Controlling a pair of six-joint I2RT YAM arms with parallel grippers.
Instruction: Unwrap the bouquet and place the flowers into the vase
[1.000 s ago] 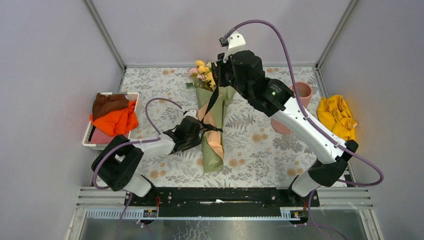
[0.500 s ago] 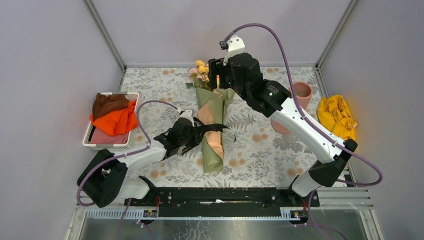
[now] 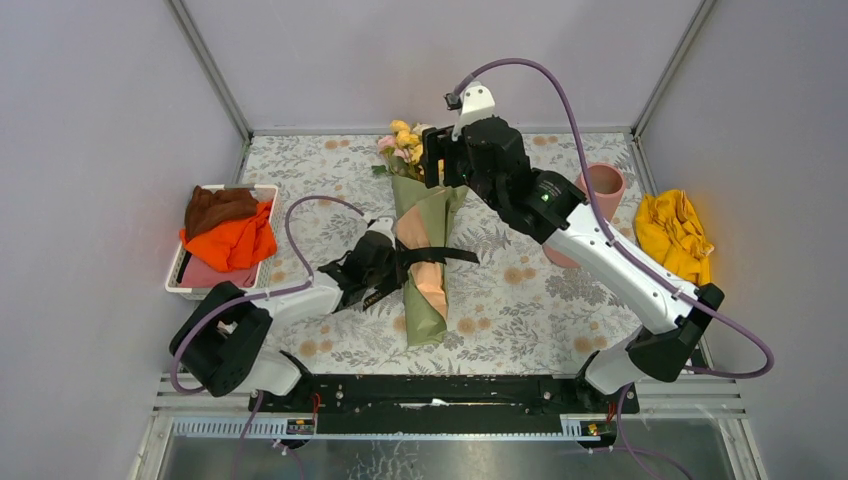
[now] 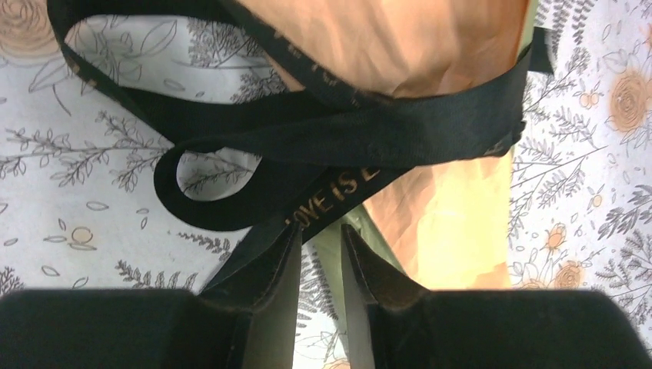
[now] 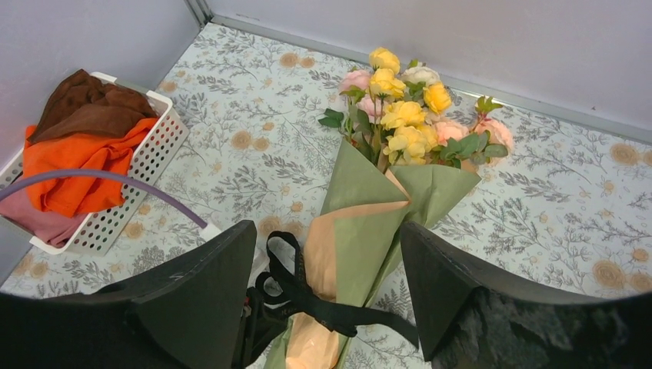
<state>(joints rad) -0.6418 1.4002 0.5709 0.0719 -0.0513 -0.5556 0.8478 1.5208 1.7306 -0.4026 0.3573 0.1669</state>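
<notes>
The ribbon's lettered strip (image 4: 332, 198) sits at the narrow opening of the robot's left gripper, so that gripper should close on the strip next and draw it toward the white basket (image 3: 222, 242).
The bouquet (image 3: 428, 290) lies on the flowered table, a peach and olive paper cone (image 5: 369, 223) with its narrow end toward me. The flowers (image 5: 407, 115), yellow and pink blooms (image 3: 403, 143), stick out of its far end. A loose black ribbon (image 4: 338, 192) with gold lettering still crosses the cone's middle (image 3: 440, 254). My left gripper (image 4: 319, 231) sits low at the cone's left side (image 3: 392, 268), narrowly open, the ribbon just past its tips. My right gripper (image 5: 327, 231) hovers wide open above the wide end (image 3: 437, 162), holding nothing. The pink vase (image 3: 604, 183) stands at the right, partly behind the right arm.
A white basket (image 3: 172, 286) holding orange and brown cloths (image 5: 77, 146) stands at the left edge. A yellow cloth (image 3: 675, 232) lies by the right wall. Grey walls close in the table on three sides.
Both grippers have opened and let go of the ribbon. The strand that the right gripper held up has dropped across the cone. The right gripper has drawn back slightly.
</notes>
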